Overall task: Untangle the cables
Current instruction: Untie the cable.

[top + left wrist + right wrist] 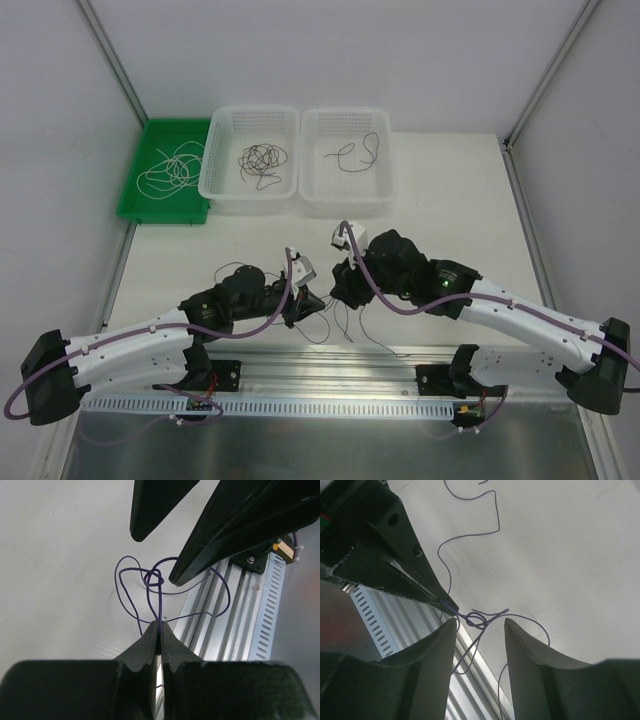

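Note:
My left gripper is pinning the tangle (159, 611) next to the knot. My right gripper should hold the knot (479, 621) while my left gripper grabs a strand of cable again to separate the cables.
A thin purple cable tangle with a small knot (154, 577) hangs just above the table's near edge. My left gripper (160, 626) is shut on one strand of it, a little below the knot. My right gripper (481, 625) is open, its fingers (525, 645) on either side of the knot (477, 619), not touching it. In the top view the left gripper (312, 300) and right gripper (342, 285) meet tip to tip, with loose strands (340, 318) trailing below them. One long strand (470, 532) runs away across the table.
At the back stand a green tray (140, 205) with a whitish cable (168, 172), a white basket (222, 190) with a dark tangle (262, 160), and a white basket (315, 195) with one dark cable (355, 152). A metal rail (330, 362) lines the near edge.

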`<state>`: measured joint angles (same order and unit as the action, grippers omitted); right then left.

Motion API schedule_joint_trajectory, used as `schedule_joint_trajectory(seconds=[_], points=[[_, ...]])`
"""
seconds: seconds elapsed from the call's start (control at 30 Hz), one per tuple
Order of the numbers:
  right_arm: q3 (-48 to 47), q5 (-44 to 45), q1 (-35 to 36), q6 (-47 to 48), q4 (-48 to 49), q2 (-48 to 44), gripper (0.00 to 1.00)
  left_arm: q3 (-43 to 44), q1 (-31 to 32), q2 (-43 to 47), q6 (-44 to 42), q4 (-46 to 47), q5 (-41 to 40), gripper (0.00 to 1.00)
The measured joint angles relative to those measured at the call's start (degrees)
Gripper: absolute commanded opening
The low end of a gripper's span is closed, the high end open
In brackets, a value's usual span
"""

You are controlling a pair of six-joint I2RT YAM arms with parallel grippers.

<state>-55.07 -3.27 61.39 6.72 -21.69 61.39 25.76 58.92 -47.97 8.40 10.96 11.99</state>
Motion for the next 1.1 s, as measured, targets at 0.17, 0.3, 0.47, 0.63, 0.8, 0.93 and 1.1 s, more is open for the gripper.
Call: schedule_joint_trajectory(seconds=[0.17,0.3,0.47,0.63,0.8,0.93,1.1], points=[[0.02,-0.79,0.0,-0.04,-0.81,0.59,0.45,0.04,0.0,0.59,0.0,-0.5,0.0,0.0],[0.04,-1.14,0.0,-0.11,-1.2,1.29,0.4,0.04,0.0,0.83,0.02,-0.72,-0.02,0.0],[0.46,-1.79,0.02,-0.26,-1.75,2.14,0.3,0.04,0.0,2.01,0.09,-0.9,-0.2,0.0],[0.59,-1.97,0.04,-0.5,-2.19,2.12,0.06,0.04,0.0,3.04,0.17,-0.9,-0.57,0.0],[1.07,-1.42,0.04,-1.14,-2.29,1.42,0.01,0.04,0.0,3.06,0.31,-0.92,-0.59,0.42],[1.09,-0.66,0.04,-1.25,-2.45,0.39,0.01,0.02,0.0,3.41,0.94,-0.94,-0.66,0.57],[1.09,-0.46,0.04,-1.33,-2.54,-0.26,0.01,0.02,0.0,4.74,1.31,-0.9,-1.11,0.73]])
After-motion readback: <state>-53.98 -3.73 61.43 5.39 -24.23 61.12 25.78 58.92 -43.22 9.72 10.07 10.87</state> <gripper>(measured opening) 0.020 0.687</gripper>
